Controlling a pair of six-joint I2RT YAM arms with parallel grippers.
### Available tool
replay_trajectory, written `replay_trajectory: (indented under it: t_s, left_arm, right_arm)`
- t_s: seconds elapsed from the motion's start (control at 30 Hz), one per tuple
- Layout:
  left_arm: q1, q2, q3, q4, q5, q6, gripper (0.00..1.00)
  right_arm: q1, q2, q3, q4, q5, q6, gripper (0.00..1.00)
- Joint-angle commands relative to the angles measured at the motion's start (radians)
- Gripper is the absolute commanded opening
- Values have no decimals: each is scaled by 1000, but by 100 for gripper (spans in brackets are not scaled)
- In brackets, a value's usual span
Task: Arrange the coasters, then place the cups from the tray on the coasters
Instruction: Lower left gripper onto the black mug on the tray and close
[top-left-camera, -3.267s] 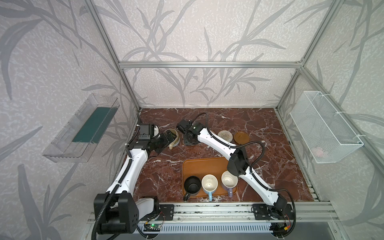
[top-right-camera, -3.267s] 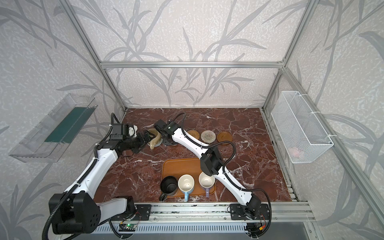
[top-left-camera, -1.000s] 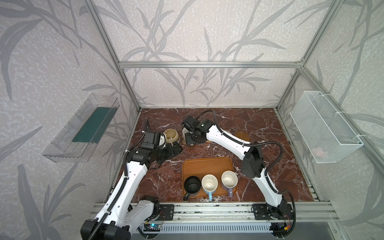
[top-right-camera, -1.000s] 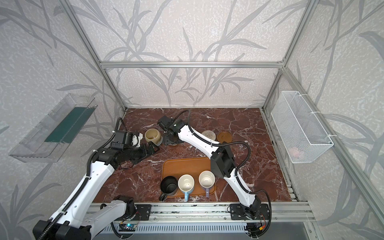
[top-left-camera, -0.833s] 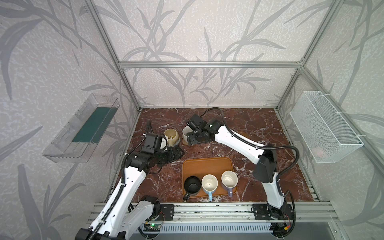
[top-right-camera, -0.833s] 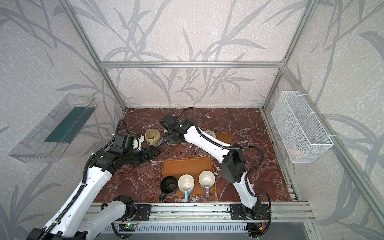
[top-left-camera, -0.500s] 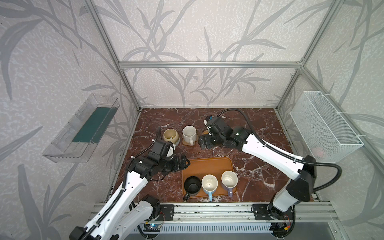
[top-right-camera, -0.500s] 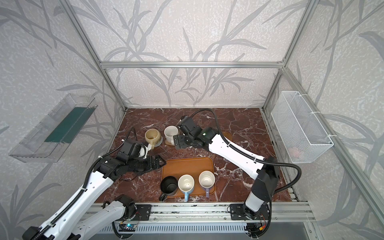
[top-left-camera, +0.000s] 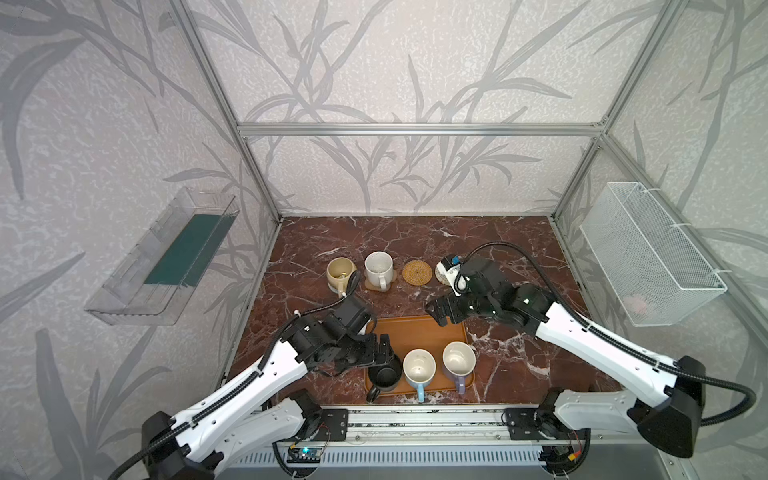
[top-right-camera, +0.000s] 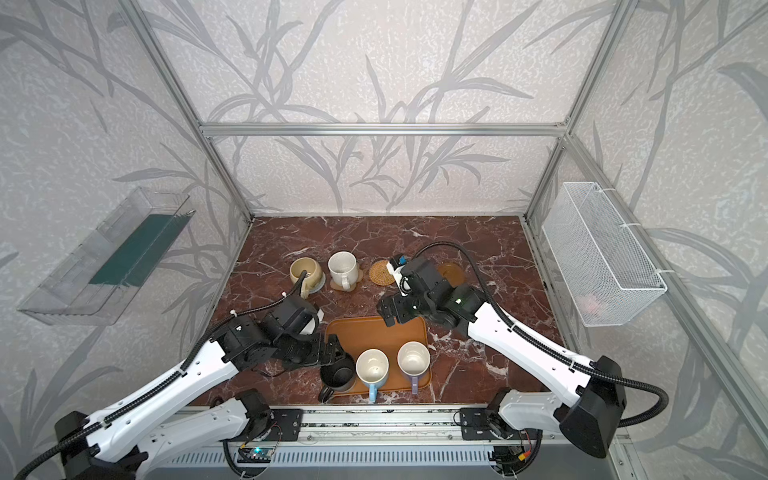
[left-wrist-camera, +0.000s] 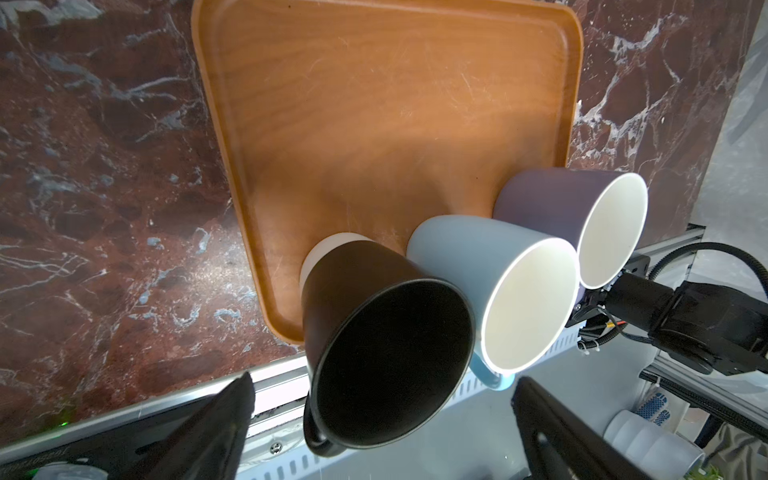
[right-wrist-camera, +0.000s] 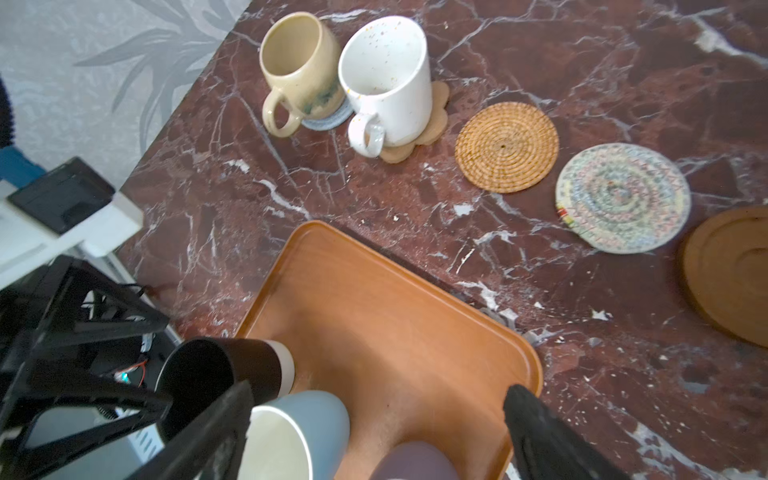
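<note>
The black cup's handle sticks out clear of the light blue cup. My left gripper should keep moving toward that handle until its open fingers are on both sides of it.
The beige cup stands on the grey-blue coaster, the speckled white cup on the paw coaster. Rattan, rope and wooden coasters lie bare in the same row. The tray holds black, light blue and lavender cups along its near edge. My left gripper hangs open just over the black cup, fingers spread either side of its rim. My right gripper is open above the tray's far right corner, holding nothing.
Aluminium frame posts and a rail bound the marble table. A clear wall shelf hangs at the left and a white wire basket at the right. My left arm stands close beside the tray's near left corner.
My right gripper opened, let go of the speckled white cup on the paw coaster and drew back over the tray. My left gripper swung from beside the beige cup to the black cup.
</note>
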Motion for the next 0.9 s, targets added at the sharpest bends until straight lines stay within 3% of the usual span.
replay_trajectory:
  t_s: [0.0,0.13,0.47,0.87]
  left_arm:
    - [-59,-9,-9,-46,-102,-49,99]
    - [-162,-21,-24,-32,-195,-83,99]
    - [-352,12,-28,-35,-272,-147,99]
    - [-433,83,-73,-22,-307,-162,99]
  right_arm:
    - [-2,-46,-56,70,-128,-63,94]
    - [-2,-100,-112,93,-169,-85,94]
    - [-7,-152,-143,41,-71,-114,94]
    - [-6,-161,-167,75,-84,-118,95]
